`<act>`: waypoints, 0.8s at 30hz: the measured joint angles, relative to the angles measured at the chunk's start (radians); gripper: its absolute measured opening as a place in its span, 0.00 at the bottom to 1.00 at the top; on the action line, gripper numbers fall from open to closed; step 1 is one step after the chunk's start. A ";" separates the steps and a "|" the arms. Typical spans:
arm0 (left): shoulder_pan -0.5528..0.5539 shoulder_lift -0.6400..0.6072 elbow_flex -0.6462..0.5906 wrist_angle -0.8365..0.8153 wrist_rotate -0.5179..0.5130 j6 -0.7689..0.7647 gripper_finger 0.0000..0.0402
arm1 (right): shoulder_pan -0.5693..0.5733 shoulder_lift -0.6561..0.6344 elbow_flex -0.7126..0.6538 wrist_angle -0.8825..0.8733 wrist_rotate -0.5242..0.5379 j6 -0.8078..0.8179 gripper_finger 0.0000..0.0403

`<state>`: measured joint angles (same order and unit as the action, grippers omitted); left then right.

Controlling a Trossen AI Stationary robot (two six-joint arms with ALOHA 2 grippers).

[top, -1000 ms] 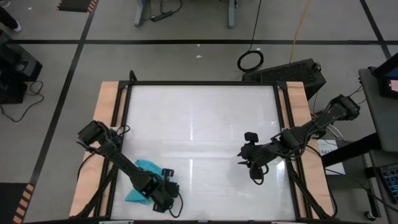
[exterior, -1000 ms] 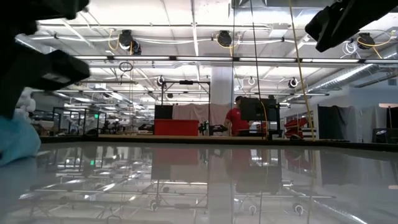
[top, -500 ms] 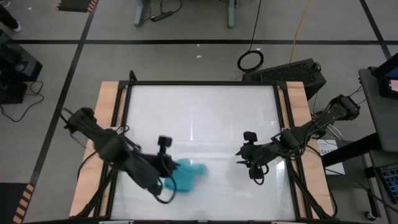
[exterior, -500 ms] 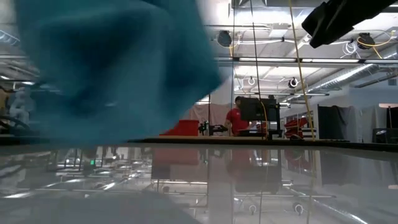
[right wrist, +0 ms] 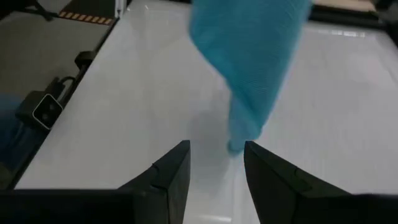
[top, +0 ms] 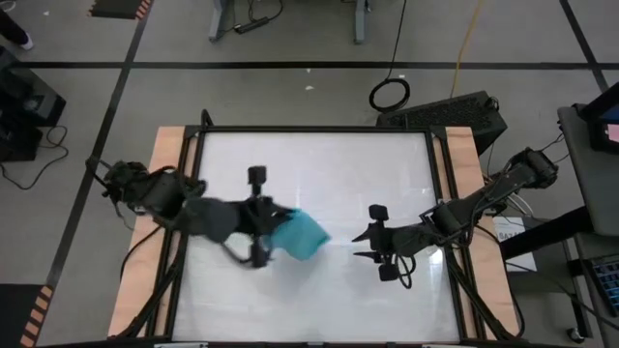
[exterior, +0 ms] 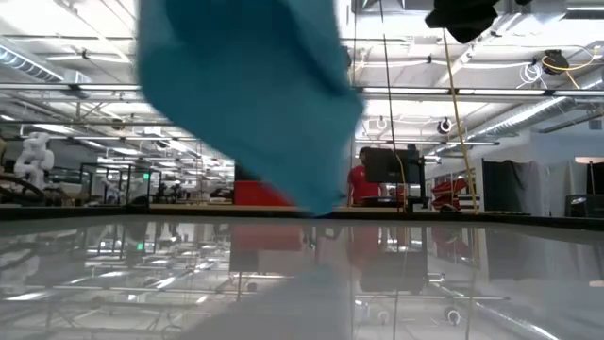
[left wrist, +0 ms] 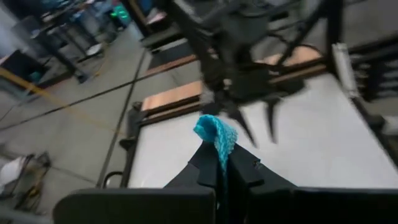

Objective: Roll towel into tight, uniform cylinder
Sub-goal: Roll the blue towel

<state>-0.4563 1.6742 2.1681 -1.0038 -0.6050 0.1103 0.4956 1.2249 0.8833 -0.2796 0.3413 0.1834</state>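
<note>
Next, my right gripper brings its open fingers together at the towel's hanging edge (exterior: 345, 113) before I roll the towel, because the towel hangs bunched (top: 302, 236) from my left gripper, beyond those fingers.
The turquoise towel (top: 302, 235) hangs in the air over the table's middle, bunched, below my left gripper (top: 274, 227), which is shut on it. In the low view the towel (exterior: 250, 90) fills the upper left, and its lower tip (exterior: 321, 206) ends above the tabletop. My right gripper (top: 360, 244) stands open to the towel's right and points at it. In the right wrist view the towel (right wrist: 249, 50) hangs just beyond that gripper's open fingers (right wrist: 216, 155). My left gripper pinches the towel between its two fingers near the towel's upper end; a small tuft (left wrist: 215, 132) sticks out past the fingertips (left wrist: 208, 163). The fingers come from the table's left, slanting a little downward. The cloth hangs slack below them, clear of the table.
The white tabletop (top: 319, 164) has wooden strips along its left edge (top: 166, 174) and right edge (top: 474, 164). Beyond the far edge, the low view shows a workshop with a person in red (exterior: 357, 179).
My left gripper has risen from the table's near left corner and swung toward the middle, carrying the towel. The towel lay crumpled on the table; now it is lifted clear and hangs down. My right gripper has tipped and shifted slightly toward the towel, staying open.
</note>
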 joint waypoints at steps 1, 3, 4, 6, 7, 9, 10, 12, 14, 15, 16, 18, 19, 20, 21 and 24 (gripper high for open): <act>0.016 0.008 -0.001 0.010 -0.002 -0.007 0.01 | 0.003 0.012 0.000 0.019 0.000 -0.017 0.35; 0.050 0.026 -0.001 0.040 -0.005 -0.031 0.01 | 0.013 0.038 0.000 0.050 0.000 -0.056 0.35; 0.063 0.034 -0.001 0.053 -0.005 -0.048 0.01 | 0.020 0.053 0.000 0.062 0.000 -0.074 0.35; 0.088 0.047 -0.001 0.063 -0.005 -0.087 0.01 | 0.038 0.081 0.000 0.094 0.007 -0.113 0.35; 0.099 0.056 -0.001 0.065 0.000 -0.107 0.01 | 0.050 0.096 0.000 0.102 0.031 -0.132 0.35; 0.120 0.075 -0.001 0.071 0.013 -0.136 0.01 | 0.074 0.131 0.000 0.131 0.100 -0.176 0.35; 0.129 0.086 -0.001 0.075 0.019 -0.150 0.01 | 0.088 0.149 0.000 0.145 0.146 -0.205 0.35; 0.145 0.102 -0.001 0.088 0.022 -0.170 0.01 | 0.116 0.179 0.000 0.167 0.256 -0.263 0.35; 0.158 0.113 -0.001 0.102 0.031 -0.183 0.01 | 0.141 0.210 0.000 0.204 0.392 -0.335 0.35; 0.164 0.117 -0.001 0.118 0.040 -0.184 0.01 | 0.154 0.225 0.000 0.221 0.451 -0.368 0.35; 0.170 0.119 -0.001 0.126 0.049 -0.184 0.01 | 0.163 0.239 0.000 0.241 0.498 -0.403 0.35; 0.179 0.122 -0.001 0.152 0.059 -0.190 0.02 | 0.175 0.268 0.000 0.308 0.558 -0.486 0.35; 0.186 0.127 -0.001 0.178 0.072 -0.196 0.02 | 0.179 0.283 0.001 0.331 0.582 -0.532 0.35; 0.194 0.130 -0.001 0.201 0.093 -0.202 0.02 | 0.183 0.297 0.001 0.345 0.613 -0.572 0.35; 0.198 0.131 -0.001 0.215 0.117 -0.204 0.02 | 0.184 0.312 0.001 0.361 0.650 -0.605 0.35; 0.198 0.133 -0.001 0.241 0.171 -0.209 0.02 | 0.183 0.340 0.000 0.381 0.774 -0.648 0.35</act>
<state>-0.2584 1.8069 2.1674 -0.7631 -0.4338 -0.0987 0.6790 1.5647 0.8837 0.1016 1.1149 -0.4650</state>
